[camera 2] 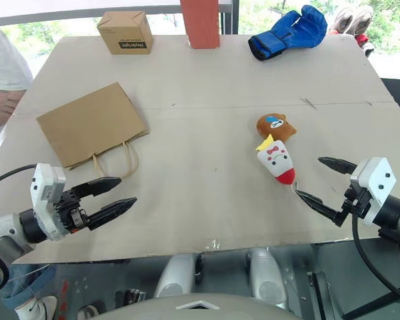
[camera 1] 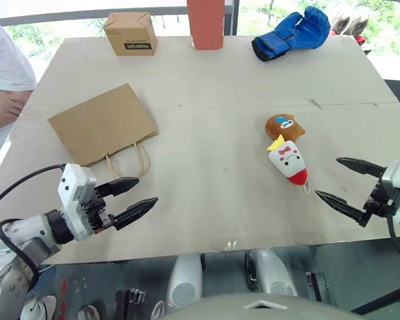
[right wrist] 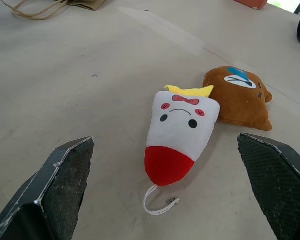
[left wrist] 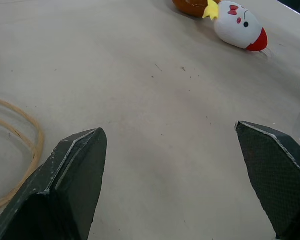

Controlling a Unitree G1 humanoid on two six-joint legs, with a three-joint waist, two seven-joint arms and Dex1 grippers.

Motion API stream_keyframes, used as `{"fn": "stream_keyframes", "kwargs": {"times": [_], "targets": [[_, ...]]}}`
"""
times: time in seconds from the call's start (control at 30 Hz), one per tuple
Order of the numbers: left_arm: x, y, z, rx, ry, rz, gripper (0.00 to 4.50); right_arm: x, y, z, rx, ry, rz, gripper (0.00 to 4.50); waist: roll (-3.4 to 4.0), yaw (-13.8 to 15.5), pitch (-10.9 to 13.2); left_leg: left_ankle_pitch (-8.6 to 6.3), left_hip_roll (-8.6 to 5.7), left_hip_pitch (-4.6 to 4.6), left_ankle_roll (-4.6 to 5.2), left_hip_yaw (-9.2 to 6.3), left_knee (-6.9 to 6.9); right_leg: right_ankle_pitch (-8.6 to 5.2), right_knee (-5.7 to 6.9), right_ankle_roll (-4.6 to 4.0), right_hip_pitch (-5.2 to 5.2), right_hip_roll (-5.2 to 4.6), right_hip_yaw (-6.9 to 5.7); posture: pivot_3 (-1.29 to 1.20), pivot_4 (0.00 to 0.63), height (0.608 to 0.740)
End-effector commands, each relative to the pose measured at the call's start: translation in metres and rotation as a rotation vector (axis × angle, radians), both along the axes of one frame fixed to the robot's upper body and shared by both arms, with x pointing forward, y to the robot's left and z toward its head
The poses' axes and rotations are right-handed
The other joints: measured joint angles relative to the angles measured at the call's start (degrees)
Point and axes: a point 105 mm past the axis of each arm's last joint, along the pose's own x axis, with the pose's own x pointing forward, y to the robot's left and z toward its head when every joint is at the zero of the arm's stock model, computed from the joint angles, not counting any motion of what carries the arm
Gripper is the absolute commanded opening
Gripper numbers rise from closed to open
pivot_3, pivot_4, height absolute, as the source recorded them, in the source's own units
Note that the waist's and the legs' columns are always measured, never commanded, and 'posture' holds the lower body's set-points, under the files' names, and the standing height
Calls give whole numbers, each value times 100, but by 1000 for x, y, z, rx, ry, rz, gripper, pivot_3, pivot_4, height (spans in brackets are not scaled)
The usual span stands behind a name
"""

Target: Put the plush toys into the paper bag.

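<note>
The paper bag's opening [camera 1: 125, 149] is lying flat, so my left gripper should raise the cord handle [camera 1: 147, 157] while my right gripper opens the bag before taking the plush toys.
Two plush toys lie touching on the table's right half: a brown bear head [camera 1: 284, 127] with a blue spot, and just nearer me a white cone [camera 1: 289, 161] with a red tip and yellow tuft [right wrist: 189, 91]. The brown paper bag [camera 1: 101, 123] lies flat on the left, its cord handles [camera 1: 129, 160] pointing toward me. My left gripper [camera 1: 134, 197] hovers open near the front edge, just in front of the handles. To the right of the cone, my right gripper [camera 1: 341, 179] stands open, empty.
A small cardboard box [camera 1: 130, 33], a red-orange upright block [camera 1: 205, 23] and a blue padded glove [camera 1: 290, 33] stand along the far edge. A person in a white shirt [camera 1: 3, 73] sits at the table's left side. The table's front edge [camera 1: 227, 248] is close below both grippers.
</note>
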Motion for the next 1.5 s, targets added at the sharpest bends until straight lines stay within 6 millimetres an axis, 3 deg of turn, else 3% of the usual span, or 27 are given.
{"fn": "stream_keyframes", "kwargs": {"times": [0.03, 0.13, 0.33, 0.47, 0.83, 0.93, 1.07, 1.17, 1.27, 1.5], "targets": [[18, 26, 12, 79, -125, 95, 4443, -4, 24, 16, 46, -93, 86, 4500, 0, 4, 0, 1, 0, -1, 3, 0, -1, 0, 0, 0, 0, 1, 0, 0, 150, 740], [32, 76, 17, 360, -221, 124, 4443, -14, 56, 22, 100, -131, 208, 4500, -1, -1, 0, 3, 10, 1, 6, -11, -8, -2, 16, 2, -18, 22, -4, 0, 150, 740], [35, 115, 19, 566, -282, 64, 4443, -17, 65, 16, 98, -133, 216, 4500, -23, 5, -14, -3, 3, -7, 3, 19, -18, 9, -3, -17, -34, -13, 0, 0, 150, 740], [37, 123, 13, 678, -304, -9, 4443, -18, 70, 15, 106, -137, 217, 4500, -43, 19, -25, -13, 0, -11, 8, 33, -19, 13, -8, -21, -38, -28, -3, 0, 150, 740], [69, 98, 3, 849, -457, -184, 4443, -15, 75, 16, 112, -162, 200, 4500, -52, 27, -32, -5, 26, -8, 19, 52, -19, 14, 9, -21, -39, -18, -22, 0, 150, 740], [71, 90, -4, 844, -464, -235, 3715, -14, 76, 16, 112, -168, 194, 4500, -52, 7, -32, -4, 28, -9, 20, 53, -19, 14, 12, -20, -39, -14, -21, 0, 150, 740], [70, 84, -8, 809, -462, -260, 1948, -14, 79, 16, 111, -171, 192, 4500, -55, 7, -34, -4, 30, -7, 20, 52, -19, 14, 21, -20, -39, -10, -21, 0, 150, 740], [71, 94, 7, 665, -391, -166, 591, -14, 79, 17, 115, -173, 187, 4500, -55, 7, -34, -3, 31, -6, 20, 52, -16, 14, 23, -19, -39, -9, -21, 0, 150, 740], [58, 106, 16, 593, -270, -198, 925, -14, 79, 17, 119, -173, 183, 4500, -65, -1, -37, -3, 34, -7, 21, 50, -14, 13, 26, -18, -39, -5, -22, 0, 150, 740], [55, 108, 8, 683, -241, -278, 3794, -14, 83, 17, 128, -177, 188, 4500, -56, 20, -39, -3, 35, -3, 21, 52, -14, 13, 26, -19, -39, -4, -22, 0, 150, 740]]}}
